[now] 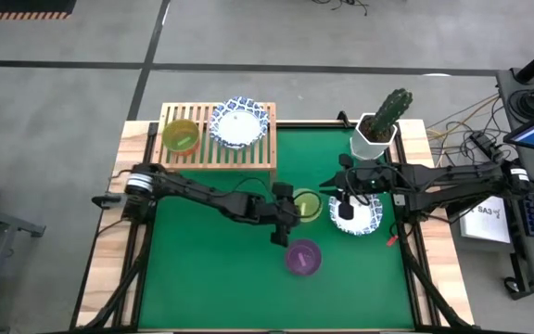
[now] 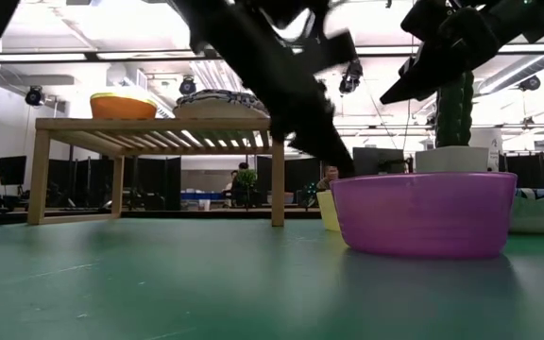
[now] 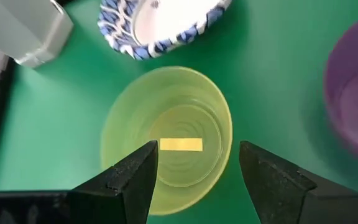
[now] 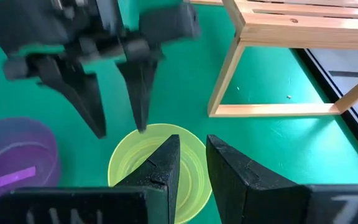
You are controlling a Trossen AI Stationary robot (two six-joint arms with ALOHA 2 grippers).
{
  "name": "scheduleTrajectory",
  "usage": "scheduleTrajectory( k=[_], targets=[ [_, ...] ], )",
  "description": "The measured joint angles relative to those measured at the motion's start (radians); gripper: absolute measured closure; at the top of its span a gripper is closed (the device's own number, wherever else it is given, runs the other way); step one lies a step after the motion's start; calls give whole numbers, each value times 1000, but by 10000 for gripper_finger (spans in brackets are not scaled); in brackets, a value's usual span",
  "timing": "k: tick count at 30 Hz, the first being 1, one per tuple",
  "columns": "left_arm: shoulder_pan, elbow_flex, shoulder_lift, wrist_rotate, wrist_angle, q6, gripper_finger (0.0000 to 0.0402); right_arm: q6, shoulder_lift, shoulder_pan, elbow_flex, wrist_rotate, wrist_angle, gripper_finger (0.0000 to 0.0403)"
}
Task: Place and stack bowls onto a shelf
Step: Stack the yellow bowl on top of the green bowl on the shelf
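I expect the yellow-green bowl to sit deep inside the shelf's yellowish bowl when I stack it, because it gets narrower from its wide rim to a smaller base.
A yellow-green plastic bowl stands upright on the green mat. My left gripper is open just above it. One finger is over the bowl's inside and the other is outside the rim on the purple bowl's side; I see no touch. My right gripper hovers, narrowly open and holding nothing, over a white blue-rimmed bowl on the mat. The wooden shelf carries a yellowish bowl and a white blue-rimmed bowl side by side.
A purple bowl sits on the mat nearer the table's near edge, close to my left gripper. A cactus in a white pot stands at the far right, behind my right arm. Bare green mat lies to the left and along the near edge.
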State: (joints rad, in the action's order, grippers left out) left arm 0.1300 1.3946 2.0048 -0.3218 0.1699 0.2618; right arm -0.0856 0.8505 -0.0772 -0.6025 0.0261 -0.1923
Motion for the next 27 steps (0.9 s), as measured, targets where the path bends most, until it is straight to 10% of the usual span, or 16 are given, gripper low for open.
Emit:
scheduleTrajectory(
  k=[27],
  targets=[
    [-19, 52, 94, 87, 92, 0, 395, -3, -5, 0, 0, 0, -36, 335]
  ],
)
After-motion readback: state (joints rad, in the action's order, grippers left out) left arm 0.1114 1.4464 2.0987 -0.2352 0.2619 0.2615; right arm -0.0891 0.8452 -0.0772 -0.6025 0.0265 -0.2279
